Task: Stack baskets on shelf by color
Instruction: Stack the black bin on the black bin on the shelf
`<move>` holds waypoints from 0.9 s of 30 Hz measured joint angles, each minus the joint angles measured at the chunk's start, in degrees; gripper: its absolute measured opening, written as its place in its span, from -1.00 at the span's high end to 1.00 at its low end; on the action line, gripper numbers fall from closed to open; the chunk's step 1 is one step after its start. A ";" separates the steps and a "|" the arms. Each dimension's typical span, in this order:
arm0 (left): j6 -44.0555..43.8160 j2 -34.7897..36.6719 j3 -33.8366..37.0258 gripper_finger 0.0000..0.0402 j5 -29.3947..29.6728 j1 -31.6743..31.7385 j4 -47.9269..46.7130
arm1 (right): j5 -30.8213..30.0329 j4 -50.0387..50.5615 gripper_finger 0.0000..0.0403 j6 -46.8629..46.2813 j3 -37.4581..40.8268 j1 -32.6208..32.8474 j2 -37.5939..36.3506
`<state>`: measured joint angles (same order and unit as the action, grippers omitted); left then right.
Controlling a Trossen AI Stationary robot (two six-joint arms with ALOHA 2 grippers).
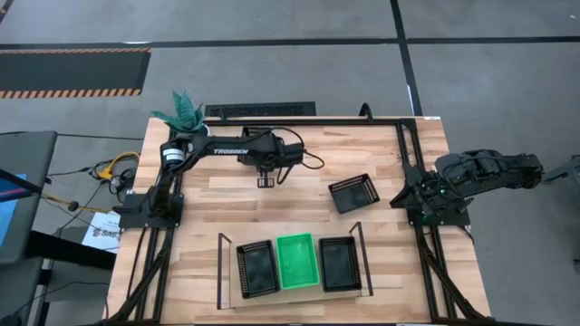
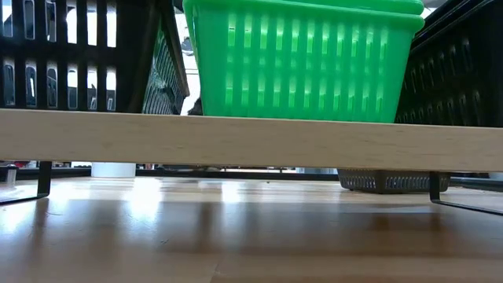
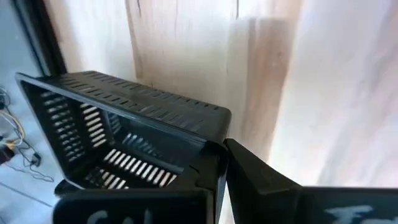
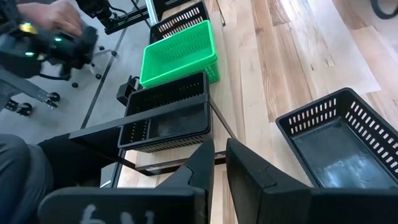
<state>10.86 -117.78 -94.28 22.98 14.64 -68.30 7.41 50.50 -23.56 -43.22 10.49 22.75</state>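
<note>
My left gripper has the black basket point(image 3: 211, 121) by its rim. I should keep bringing it to the shelf's open black baskets point(image 1: 258, 268) nearest that arm until it nests.
The shelf point(image 1: 292, 292) stands at the table's near edge, and its wooden board point(image 2: 251, 141) fills the low view. On it sit black baskets at the left point(image 1: 256, 269), green baskets in the middle point(image 1: 297, 260) point(image 2: 302, 63) point(image 4: 180, 53), and black baskets at the right point(image 1: 340, 263) point(image 4: 168, 118). One loose black basket point(image 1: 353, 193) point(image 3: 124, 143) point(image 4: 342, 143) rests upright on the table, right of centre. My left gripper point(image 1: 264, 179) point(image 3: 222, 168) holds a black basket over the far middle of the table, left of that basket. My right gripper point(image 4: 219, 155) is part open, its arm point(image 1: 453, 181) folded at the right edge.
A potted plant point(image 1: 181, 113) and a long black bar point(image 1: 260, 110) stand at the table's far edge. Black frame rails point(image 1: 403, 154) run along the right side. In the right wrist view a person's hand point(image 4: 56, 18) shows beyond the shelf. Bare wood point(image 1: 208, 195) lies between the left arm and the shelf.
</note>
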 joint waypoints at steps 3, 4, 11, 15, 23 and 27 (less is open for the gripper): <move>-2.94 0.00 -3.79 0.99 1.46 -2.40 -2.50 | 0.00 0.01 0.67 -0.03 0.00 0.01 0.00; -4.39 0.00 -5.38 0.99 2.35 -3.40 -3.79 | 0.01 0.00 0.67 -0.04 0.00 0.01 -0.01; -24.30 0.02 -19.59 1.00 3.80 -13.90 -14.62 | -0.01 0.02 0.67 -0.10 0.00 -0.01 0.00; -34.08 0.09 -26.60 1.00 1.25 -23.01 -18.89 | -0.01 0.02 0.67 -0.27 0.00 -0.01 -0.01; -55.99 0.09 -35.83 1.00 -0.34 -39.11 -21.39 | -0.05 0.09 0.67 -1.90 0.00 -0.01 -0.01; -65.22 0.12 -36.44 1.00 -3.39 -44.81 -20.25 | -0.08 0.07 0.67 -1.99 0.00 -0.01 -0.01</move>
<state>-54.36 -117.66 -130.72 19.59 -30.18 -88.55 7.33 50.57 -25.55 -43.22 10.48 22.74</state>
